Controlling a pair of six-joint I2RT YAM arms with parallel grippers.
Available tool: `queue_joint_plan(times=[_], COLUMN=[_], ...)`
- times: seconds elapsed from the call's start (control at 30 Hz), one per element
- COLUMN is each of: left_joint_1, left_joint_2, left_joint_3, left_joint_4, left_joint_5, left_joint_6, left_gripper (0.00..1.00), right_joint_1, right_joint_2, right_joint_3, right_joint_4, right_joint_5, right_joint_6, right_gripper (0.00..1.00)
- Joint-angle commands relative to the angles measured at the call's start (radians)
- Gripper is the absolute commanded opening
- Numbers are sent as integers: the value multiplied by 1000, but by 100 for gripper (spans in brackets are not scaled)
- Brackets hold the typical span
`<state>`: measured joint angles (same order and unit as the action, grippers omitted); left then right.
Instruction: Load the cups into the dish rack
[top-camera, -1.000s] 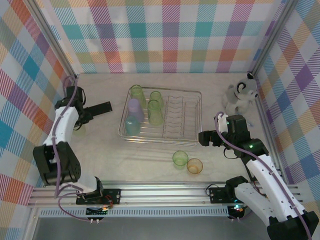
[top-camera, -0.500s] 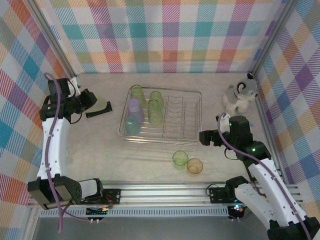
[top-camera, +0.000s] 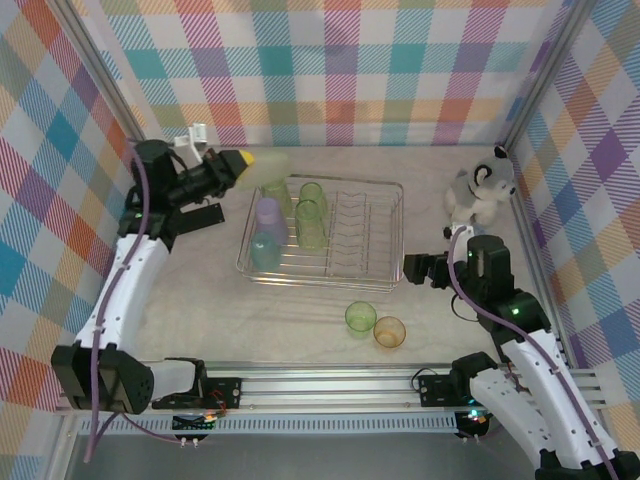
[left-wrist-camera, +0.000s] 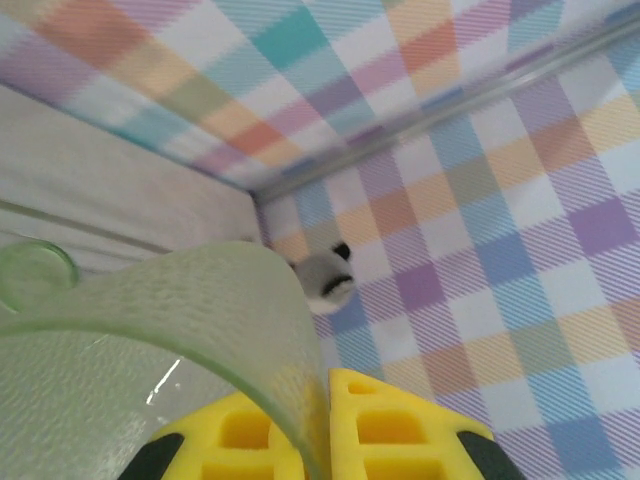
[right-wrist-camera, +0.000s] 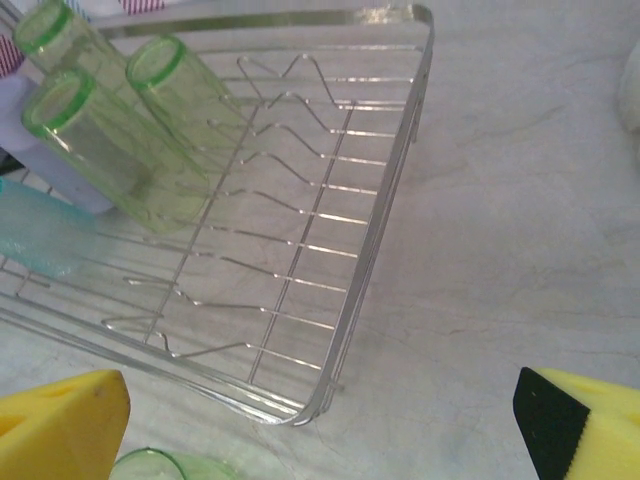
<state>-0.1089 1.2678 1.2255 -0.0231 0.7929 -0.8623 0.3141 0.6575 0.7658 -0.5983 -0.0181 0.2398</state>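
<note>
My open right gripper should keep moving to the pale green cup's body (top-camera: 266, 168), which is free as my left gripper pinches one side, until its fingers close around the cup's sides.
My left gripper (top-camera: 246, 160) is shut on the wall of a pale green cup (top-camera: 272, 166), held in the air over the back left corner of the dish rack (top-camera: 385, 235). In the left wrist view the yellow fingers (left-wrist-camera: 400, 430) pinch that cup's rim (left-wrist-camera: 150, 320). In the rack lie three green cups (top-camera: 310, 224), a lavender cup (top-camera: 268, 215) and a teal cup (top-camera: 265, 250). A green cup (top-camera: 360, 318) and an orange cup (top-camera: 389, 331) stand on the table in front of the rack. My right gripper (top-camera: 410, 271) is open beside the rack's near right corner (right-wrist-camera: 330, 395), holding nothing.
A grey and white plush toy (top-camera: 482, 188) sits at the back right near the wall. Plaid walls close in the table on three sides. The rack's plate dividers (right-wrist-camera: 300, 210) on its right half hold nothing.
My left arm has lifted the green cup off the table at the left and swung it up and right to the rack's back corner. The right gripper shifted slightly right.
</note>
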Motion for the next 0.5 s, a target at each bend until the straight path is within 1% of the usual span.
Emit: queue_joint_plan(times=[0.0,0.1,0.23,0.37,0.4,0.47], left_joint_1=[-69,-122,-170,-194,-197,-201], left_joint_2=[28,55,95,108,109,114], left_joint_3=[-50,-71,-72,-82,-86,-92], left_joint_4=[310,409,484,553,572,609], left_joint_5=[60,57,81,93,92,94], left_joint_6=[-190,-252,-300,-346,-357,-383], left_gripper=[0,0,0,0,0,0], right_joint_1=[-6,-10,-18,-61,-68,-72], right_joint_2=[41,167,262,323,335,361], right_joint_3=[77,199,314,385,394,401], right_joint_4=[72,31,43,139,184,283], right_joint_5=[-34,-151,-246,-451,-512,-595], right_joint_6=[63,85,134,251,292,366], right_gripper=[99,99,99,99,99,99])
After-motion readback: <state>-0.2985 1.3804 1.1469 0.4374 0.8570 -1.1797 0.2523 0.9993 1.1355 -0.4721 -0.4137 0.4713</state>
